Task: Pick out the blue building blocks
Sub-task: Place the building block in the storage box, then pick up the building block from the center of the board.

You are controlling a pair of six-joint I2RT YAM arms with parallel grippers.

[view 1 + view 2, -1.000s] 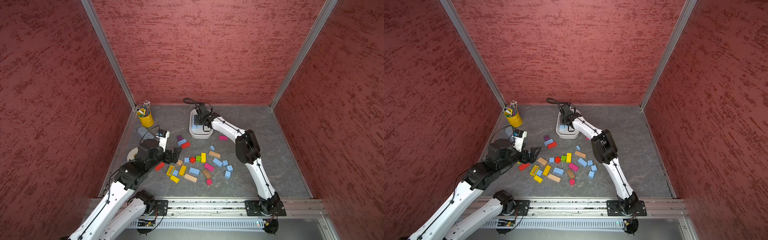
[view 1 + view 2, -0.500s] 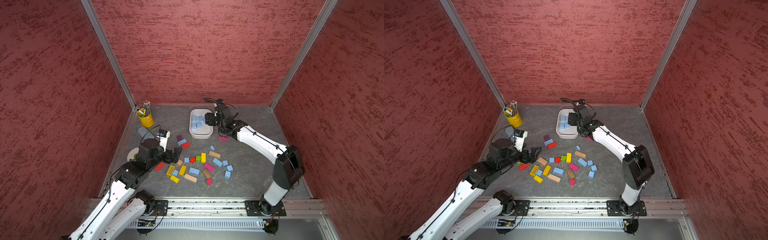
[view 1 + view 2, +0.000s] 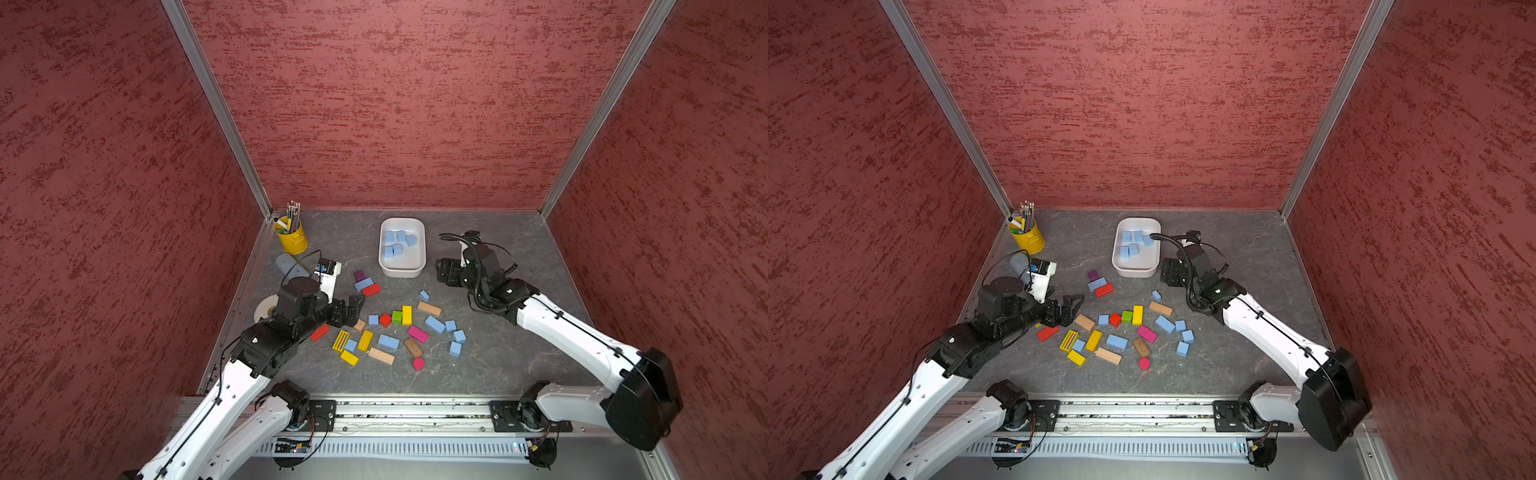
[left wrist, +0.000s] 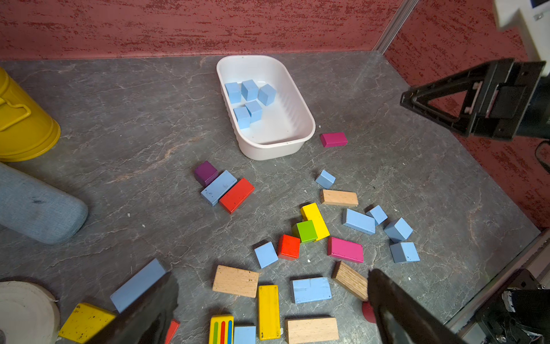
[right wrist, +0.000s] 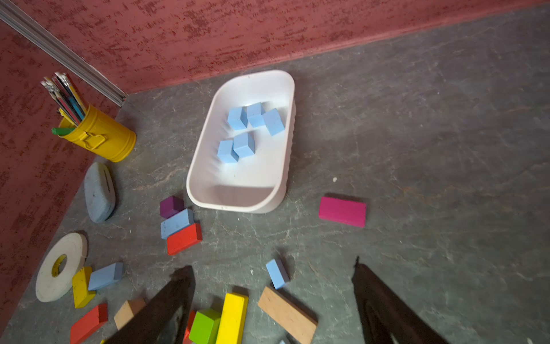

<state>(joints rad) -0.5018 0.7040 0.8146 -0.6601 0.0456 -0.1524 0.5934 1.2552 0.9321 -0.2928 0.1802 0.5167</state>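
The middle cube in the blue row (image 3: pixel 459 336) has free sides (image 3: pixel 464 338) for the open fingers of the robot's right gripper, so that gripper should keep moving toward it until they surround it.
Several blue cubes (image 3: pixel 397 243) lie in the white tub (image 3: pixel 402 270) at the back of the table. More blue building blocks are scattered among the coloured ones: a small one (image 3: pixel 424 296), a long one (image 3: pixel 435 324), a cube (image 3: pixel 455 349) and a flat one (image 3: pixel 388 342). A dull blue bar (image 3: pixel 363 284) lies between a purple and a red block. My right gripper (image 3: pixel 442 272) is open and empty, just right of the tub, with the small blue block (image 5: pixel 276 274) below its jaws. My left gripper (image 3: pixel 353 309) is open and empty at the pile's left edge.
A yellow pencil pot (image 3: pixel 293 239), a grey-blue case (image 3: pixel 291 266) and a tape roll (image 3: pixel 264 309) sit along the left wall. A magenta block (image 5: pixel 342 211) lies right of the tub. Red, yellow, green and wooden blocks are mixed into the pile (image 3: pixel 399 318).
My right arm has swung away from above the tub to its right side and come nearer, its jaws widening. The left arm has not moved.
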